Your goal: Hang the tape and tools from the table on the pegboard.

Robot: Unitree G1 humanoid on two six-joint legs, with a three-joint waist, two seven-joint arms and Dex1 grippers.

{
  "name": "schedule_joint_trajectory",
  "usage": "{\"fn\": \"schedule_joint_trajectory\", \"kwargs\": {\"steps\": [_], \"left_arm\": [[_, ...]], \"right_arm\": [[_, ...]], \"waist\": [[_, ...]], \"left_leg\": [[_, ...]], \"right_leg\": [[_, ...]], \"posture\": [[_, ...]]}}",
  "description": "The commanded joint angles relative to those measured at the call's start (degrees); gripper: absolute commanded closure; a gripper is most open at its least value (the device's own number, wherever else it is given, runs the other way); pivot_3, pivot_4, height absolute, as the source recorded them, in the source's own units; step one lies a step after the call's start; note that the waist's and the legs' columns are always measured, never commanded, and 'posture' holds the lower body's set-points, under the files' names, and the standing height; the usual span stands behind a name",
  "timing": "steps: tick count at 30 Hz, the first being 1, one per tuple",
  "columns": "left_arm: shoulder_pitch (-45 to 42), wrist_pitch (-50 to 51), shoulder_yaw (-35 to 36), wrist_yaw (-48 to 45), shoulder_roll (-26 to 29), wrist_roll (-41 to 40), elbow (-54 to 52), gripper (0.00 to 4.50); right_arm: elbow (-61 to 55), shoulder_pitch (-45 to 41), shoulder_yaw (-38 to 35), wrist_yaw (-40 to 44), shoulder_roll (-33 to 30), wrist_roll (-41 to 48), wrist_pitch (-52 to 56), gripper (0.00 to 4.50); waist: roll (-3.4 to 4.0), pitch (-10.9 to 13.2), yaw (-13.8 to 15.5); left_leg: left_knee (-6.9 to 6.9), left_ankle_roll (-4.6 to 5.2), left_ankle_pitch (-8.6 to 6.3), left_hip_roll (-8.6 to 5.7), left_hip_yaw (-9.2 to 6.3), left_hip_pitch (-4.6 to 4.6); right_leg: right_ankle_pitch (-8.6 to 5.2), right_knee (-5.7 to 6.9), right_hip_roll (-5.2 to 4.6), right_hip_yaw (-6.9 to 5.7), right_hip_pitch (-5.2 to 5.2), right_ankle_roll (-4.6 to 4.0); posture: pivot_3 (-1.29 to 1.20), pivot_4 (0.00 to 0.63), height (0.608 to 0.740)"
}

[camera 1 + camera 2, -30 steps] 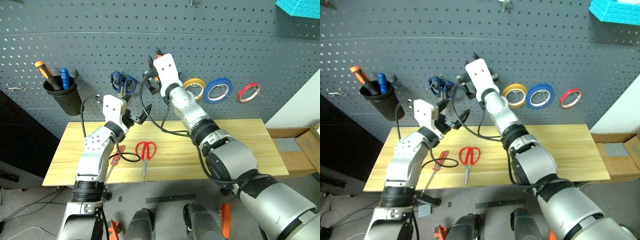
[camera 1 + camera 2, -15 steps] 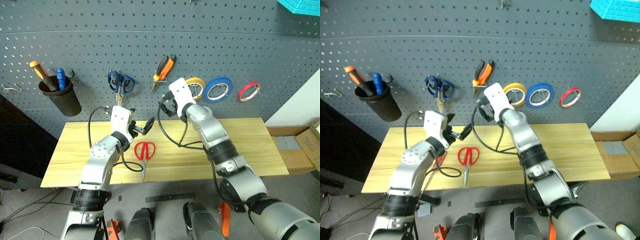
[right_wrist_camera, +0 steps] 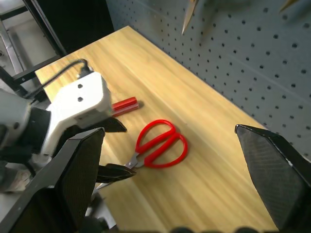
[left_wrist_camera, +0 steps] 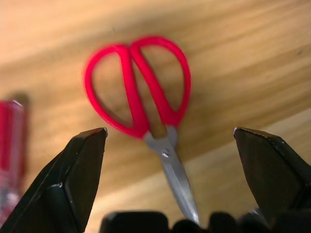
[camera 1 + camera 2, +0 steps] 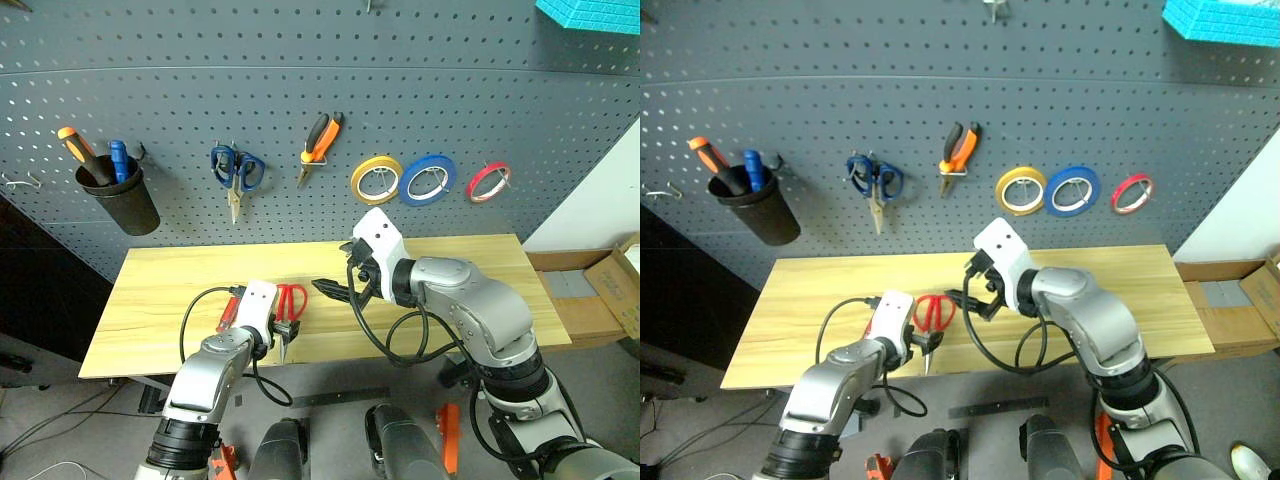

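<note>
The red-handled scissors (image 4: 140, 115) are at a slant between my left gripper's fingers, so my left gripper should turn to line up with the blades before it grips them at the pivot (image 4: 165, 152).
Red-handled scissors (image 4: 138, 87) lie on the light wooden table (image 5: 450, 270), blades toward its front edge. My left gripper (image 4: 169, 131) hangs open just above them, a finger on either side of the blades, touching nothing. A red-handled screwdriver (image 3: 124, 103) lies beside it, partly hidden. Open and empty, my right gripper (image 5: 326, 288) hovers over the table just right of the scissors, pointing left. Orange-and-black pliers (image 5: 320, 140) and the thin red tape (image 5: 487, 182) hang on the dark grey pegboard (image 5: 300, 60).
Also on the board: a black cup (image 5: 118, 195) with an orange-handled and a blue-handled screwdriver, blue-handled scissors (image 5: 236, 170), a yellow roll (image 5: 376, 180) and a blue roll (image 5: 428, 178). A cardboard box (image 5: 600, 290) stands right of the table.
My right gripper has drawn back from the pliers hanging on the board and sunk toward the table. The left gripper has tipped downward and dropped over the scissors.
</note>
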Motion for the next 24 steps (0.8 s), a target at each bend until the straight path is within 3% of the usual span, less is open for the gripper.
{"fn": "schedule_joint_trajectory", "kwargs": {"steps": [1,12,16,24], "left_arm": [[-1.8,1.0,1.2,1.9,-0.8,0.9,2.2,0.00],[-2.2,5.0,5.8,6.4,-7.3,-0.1,7.8,0.00],[-2.1,4.2,6.6,6.6,-7.8,0.1,9.0,0.82],[-2.1,-0.3,7.2,6.1,-7.2,0.4,12.3,3.68]], "right_arm": [[-2.7,-0.4,0.2,-1.2,0.1,1.5,0.9,0.03],[-4.1,-0.9,1.3,-2.1,-3.0,3.1,1.7,0.03],[-5.1,-0.9,1.7,-1.4,-5.3,3.7,1.5,0.00],[-6.0,-1.1,0.9,-1.4,-8.3,5.2,2.0,0.00]], "waist": [[0.00,0.0,0.0],[-0.01,0.0,-0.1],[-0.01,0.0,-0.2],[-0.01,0.0,-0.2]], "left_leg": [[-0.01,0.00,0.00,0.00,0.01,-0.01],[-0.02,-0.04,-0.03,0.02,0.08,-0.07],[-0.03,-0.04,-0.03,0.03,0.13,-0.04],[-0.03,-0.05,-0.03,0.03,0.16,-0.04]], "right_leg": [[0.00,-0.02,0.02,0.00,-0.01,-0.01],[-0.01,-0.08,-0.07,0.06,-0.04,0.02],[-0.02,-0.08,-0.06,0.06,-0.04,0.02],[-0.03,-0.13,-0.06,0.08,-0.03,0.03]], "posture": [[-0.12,0.187,0.740],[-0.15,0.199,0.740],[-0.15,0.201,0.740],[-0.17,0.203,0.740]]}}
